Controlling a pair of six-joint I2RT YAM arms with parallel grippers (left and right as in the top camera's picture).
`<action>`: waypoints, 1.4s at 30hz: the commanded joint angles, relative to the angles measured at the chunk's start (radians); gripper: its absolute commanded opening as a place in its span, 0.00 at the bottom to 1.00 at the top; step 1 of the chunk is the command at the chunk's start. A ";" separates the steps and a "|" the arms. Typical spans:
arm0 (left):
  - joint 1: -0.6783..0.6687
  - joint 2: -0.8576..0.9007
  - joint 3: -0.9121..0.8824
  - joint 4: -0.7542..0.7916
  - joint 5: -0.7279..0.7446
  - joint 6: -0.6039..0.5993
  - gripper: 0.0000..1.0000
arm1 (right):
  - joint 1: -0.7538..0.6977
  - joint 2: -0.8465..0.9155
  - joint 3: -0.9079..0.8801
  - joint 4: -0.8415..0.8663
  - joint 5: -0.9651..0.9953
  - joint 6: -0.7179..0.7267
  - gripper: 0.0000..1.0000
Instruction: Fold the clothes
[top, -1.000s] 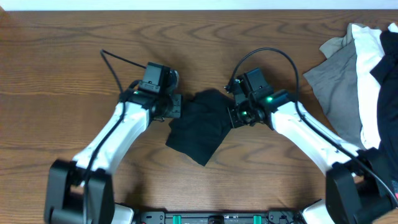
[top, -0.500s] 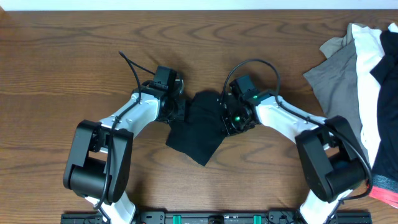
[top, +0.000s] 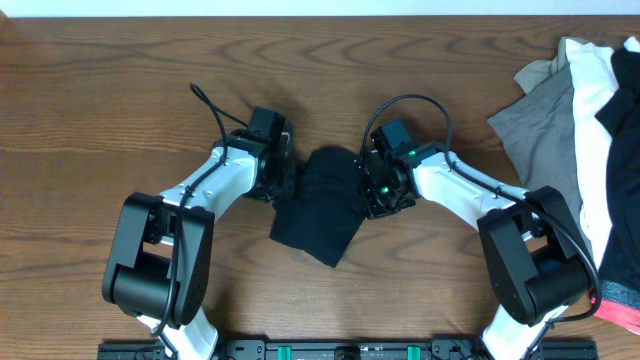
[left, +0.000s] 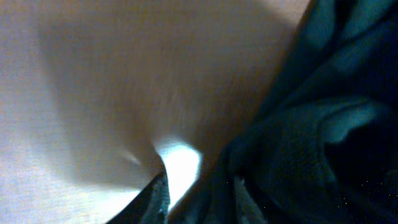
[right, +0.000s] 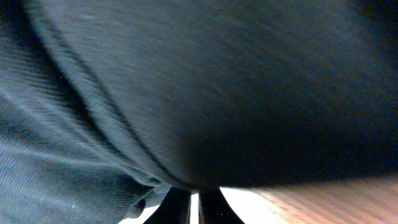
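Observation:
The black garment (top: 322, 208) takes up the middle of the wooden table, so the robot's right gripper should move back while the left gripper shifts the garment to its own side (top: 140, 155).
A black garment (top: 318, 208) of the clothes lies bunched in the middle of the wooden table (top: 120, 110). My left gripper (top: 289, 182) presses at its left edge. In the left wrist view one dark finger (left: 154, 200) shows beside dark folds of the garment (left: 311, 137); the other finger shows against the cloth. My right gripper (top: 367, 190) is at the garment's right edge. In the right wrist view the gripper (right: 194, 210) has its fingers nearly together. The garment (right: 205, 93) drapes over their tips and fills the view.
A pile of other clothes sits at the right edge: grey (top: 540, 135), white (top: 592, 110), black (top: 627, 110), and a pink bit (top: 620, 312) at the lower right. Both arm bases stand at the front edge.
Both grippers have moved inward toward each other. The black garment is bunched narrower between them, with its upper part humped up. The left jaws have narrowed.

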 joint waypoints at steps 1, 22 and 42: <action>0.004 0.039 -0.026 -0.061 -0.032 -0.010 0.30 | -0.047 0.028 -0.014 -0.002 0.224 -0.010 0.11; 0.005 -0.261 -0.024 -0.006 -0.031 -0.006 0.73 | -0.121 -0.127 -0.007 -0.060 0.226 -0.011 0.15; 0.037 0.104 -0.024 0.181 0.434 0.070 0.68 | -0.121 -0.127 -0.007 -0.099 0.226 -0.010 0.15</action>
